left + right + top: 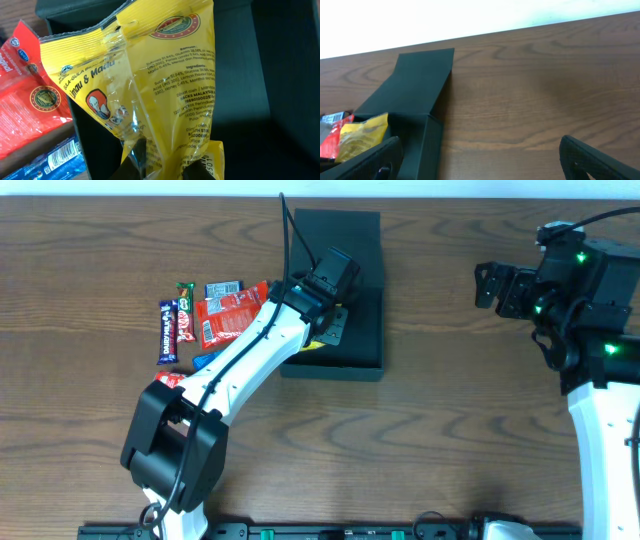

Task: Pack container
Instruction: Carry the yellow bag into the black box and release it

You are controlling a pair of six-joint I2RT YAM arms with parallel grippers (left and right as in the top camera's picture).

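Observation:
I should have my left gripper let go of the yellow packet's lower part and, because the top edge point(56, 54) sticks out over the box's side, press the packet's body point(162, 112) down before fetching the red packet.
The container point(362, 330) is a dark teal-grey box at the table's upper middle, with its flap lid point(335, 235) open and lying back. My left gripper point(325, 330) is over the box's left part, shut on a yellow candy packet point(165, 90), which hangs over the dark inside of the box. The yellow packet also shows in the right wrist view point(362, 135), over the box's left part. My right gripper point(500, 285) is open and empty, well to the right of the box, above bare table.
Several snack packets lie left of the box: a red packet point(228, 315), a purple chocolate bar point(167, 332), a green bar point(185, 308) and a blue packet point(205, 360). The red packet point(30, 100) and the blue packet point(45, 162) show in the left wrist view.

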